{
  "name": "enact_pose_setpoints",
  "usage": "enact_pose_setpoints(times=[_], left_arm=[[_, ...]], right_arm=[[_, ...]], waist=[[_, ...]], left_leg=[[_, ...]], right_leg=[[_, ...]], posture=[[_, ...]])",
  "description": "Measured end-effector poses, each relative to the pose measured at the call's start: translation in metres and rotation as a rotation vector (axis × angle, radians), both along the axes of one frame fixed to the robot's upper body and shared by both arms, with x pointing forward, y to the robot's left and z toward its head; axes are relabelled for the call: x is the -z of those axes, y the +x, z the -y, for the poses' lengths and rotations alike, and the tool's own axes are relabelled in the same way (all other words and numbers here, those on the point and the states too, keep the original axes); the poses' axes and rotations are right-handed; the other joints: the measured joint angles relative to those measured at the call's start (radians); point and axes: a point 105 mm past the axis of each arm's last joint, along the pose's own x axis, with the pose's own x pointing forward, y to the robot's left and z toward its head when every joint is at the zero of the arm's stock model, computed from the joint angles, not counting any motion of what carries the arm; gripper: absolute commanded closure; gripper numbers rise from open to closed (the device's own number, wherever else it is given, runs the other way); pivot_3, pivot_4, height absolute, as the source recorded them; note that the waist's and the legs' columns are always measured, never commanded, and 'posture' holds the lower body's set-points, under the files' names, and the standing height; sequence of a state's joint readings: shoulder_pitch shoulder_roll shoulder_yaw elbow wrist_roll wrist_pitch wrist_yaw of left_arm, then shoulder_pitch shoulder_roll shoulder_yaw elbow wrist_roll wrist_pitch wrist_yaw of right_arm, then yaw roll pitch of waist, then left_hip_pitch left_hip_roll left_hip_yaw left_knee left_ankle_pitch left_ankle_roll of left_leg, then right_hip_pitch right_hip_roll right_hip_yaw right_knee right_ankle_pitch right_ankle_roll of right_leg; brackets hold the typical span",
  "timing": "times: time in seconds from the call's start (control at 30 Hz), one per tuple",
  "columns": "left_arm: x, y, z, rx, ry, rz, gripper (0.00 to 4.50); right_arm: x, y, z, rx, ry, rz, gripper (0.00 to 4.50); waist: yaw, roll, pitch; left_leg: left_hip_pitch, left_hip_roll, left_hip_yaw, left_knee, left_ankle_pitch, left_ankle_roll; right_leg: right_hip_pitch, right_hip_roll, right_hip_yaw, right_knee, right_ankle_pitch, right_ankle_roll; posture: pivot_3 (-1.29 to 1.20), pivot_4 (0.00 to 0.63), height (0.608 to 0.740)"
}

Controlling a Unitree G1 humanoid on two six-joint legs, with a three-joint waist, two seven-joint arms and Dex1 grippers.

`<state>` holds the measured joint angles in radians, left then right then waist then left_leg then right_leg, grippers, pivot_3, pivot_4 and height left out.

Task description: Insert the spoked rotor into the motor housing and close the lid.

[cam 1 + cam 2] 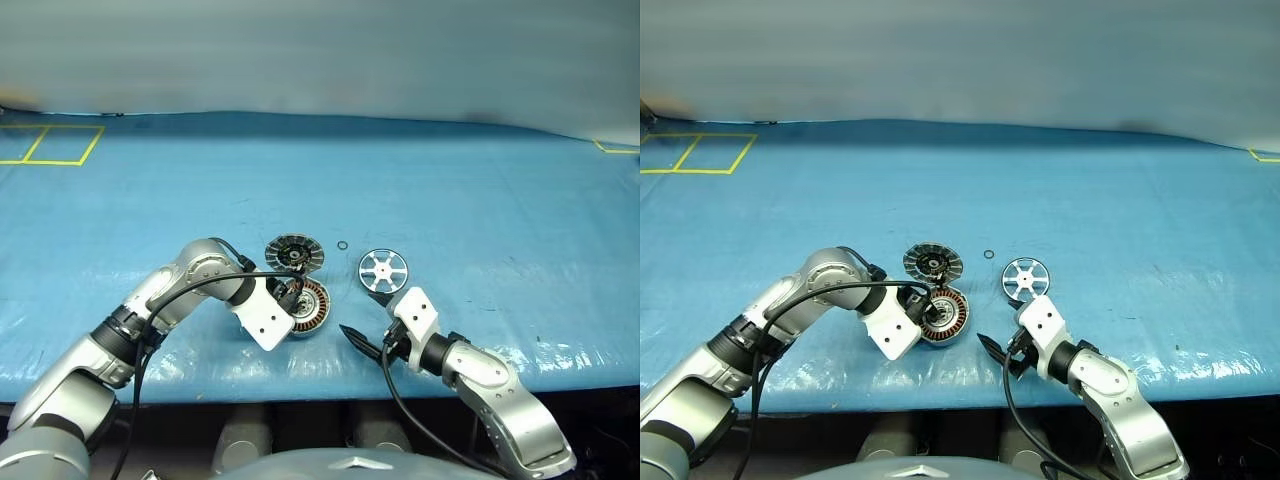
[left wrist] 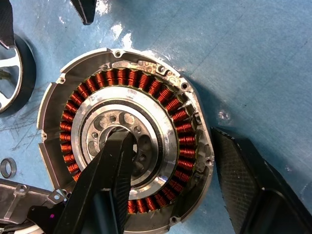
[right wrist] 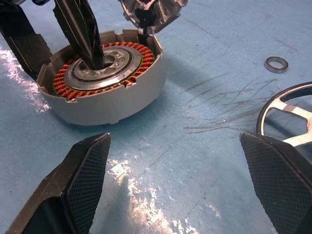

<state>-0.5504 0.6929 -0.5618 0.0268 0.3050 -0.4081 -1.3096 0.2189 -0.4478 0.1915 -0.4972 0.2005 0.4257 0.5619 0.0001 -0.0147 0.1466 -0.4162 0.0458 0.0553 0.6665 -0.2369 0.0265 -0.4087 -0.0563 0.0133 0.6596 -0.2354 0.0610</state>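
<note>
The small silvery ring (image 1: 342,245) looks like a match for the motor housing's round centre hole (image 3: 111,60). The ring will settle flat there when I lower it.
The motor housing (image 1: 308,308), a silver cup ringed with copper windings, sits on the blue mat near the front edge. My left gripper (image 1: 297,300) straddles its wall, open. One finger (image 2: 109,180) reaches into the dark centre and the other (image 2: 243,180) stands just outside the rim. The lid (image 1: 294,253), a disc with a segmented rim and black centre, lies open behind the housing and is joined to its edge. The spoked rotor (image 1: 383,270) lies flat to the right. My right gripper (image 1: 365,340) hovers open in front of the rotor, holding nothing.
A tiny silver-grey metal ring (image 1: 343,246) lies between the lid and the rotor. The blue mat (image 1: 480,200) stretches far back. Its front edge (image 1: 560,365) runs just in front of my right gripper. Yellow tape squares (image 1: 60,145) mark the far left.
</note>
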Motion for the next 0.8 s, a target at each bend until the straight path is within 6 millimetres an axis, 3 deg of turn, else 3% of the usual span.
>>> enact_pose_setpoints(times=[0.07, 0.3, 0.47, 0.67, 0.8], left_arm=[[-0.004, 0.003, 0.001, 0.001, 0.003, 0.023, 0.71], [-0.010, 0.004, 0.003, -0.023, -0.019, 0.009, 0.71], [-0.051, -0.005, 0.009, -0.036, -0.163, -0.034, 0.71], [-0.075, -0.009, -0.011, -0.274, -0.349, -0.178, 0.71], [-0.084, 0.001, -0.024, -0.553, -0.626, -0.262, 0.71]], right_arm=[[0.001, -0.001, -0.004, -0.008, 0.009, -0.003, 0.00], [0.003, -0.004, -0.006, -0.021, 0.009, -0.014, 0.00], [0.008, -0.011, -0.001, -0.044, 0.002, -0.050, 0.00], [-0.002, -0.003, 0.004, -0.018, 0.026, -0.018, 0.00], [-0.037, 0.022, -0.005, 0.002, 0.112, 0.119, 0.00]], waist=[[0.000, 0.000, 0.000], [0.000, 0.000, 0.000], [-0.001, 0.000, 0.000], [-0.012, -0.001, 0.001], [-0.016, -0.001, 0.001]], left_leg=[[0.000, 0.000, 0.000, 0.000, 0.000, 0.000], [0.000, 0.000, 0.000, 0.000, 0.000, 0.000], [0.000, 0.000, -0.002, 0.000, 0.000, 0.000], [0.001, 0.001, -0.004, 0.000, 0.000, 0.000], [0.002, 0.001, -0.003, 0.000, 0.000, 0.000]], right_leg=[[0.000, 0.000, 0.000, 0.000, 0.000, 0.000], [0.000, 0.000, 0.000, 0.000, 0.000, 0.000], [0.000, 0.000, 0.000, 0.000, 0.000, 0.000], [0.000, 0.000, 0.000, 0.000, 0.000, 0.000], [0.000, 0.000, 0.001, 0.001, 0.001, 0.001]], posture=[[0.00, 0.150, 0.740], [0.00, 0.150, 0.740], [0.00, 0.150, 0.740], [0.00, 0.150, 0.740], [0.00, 0.150, 0.740]])
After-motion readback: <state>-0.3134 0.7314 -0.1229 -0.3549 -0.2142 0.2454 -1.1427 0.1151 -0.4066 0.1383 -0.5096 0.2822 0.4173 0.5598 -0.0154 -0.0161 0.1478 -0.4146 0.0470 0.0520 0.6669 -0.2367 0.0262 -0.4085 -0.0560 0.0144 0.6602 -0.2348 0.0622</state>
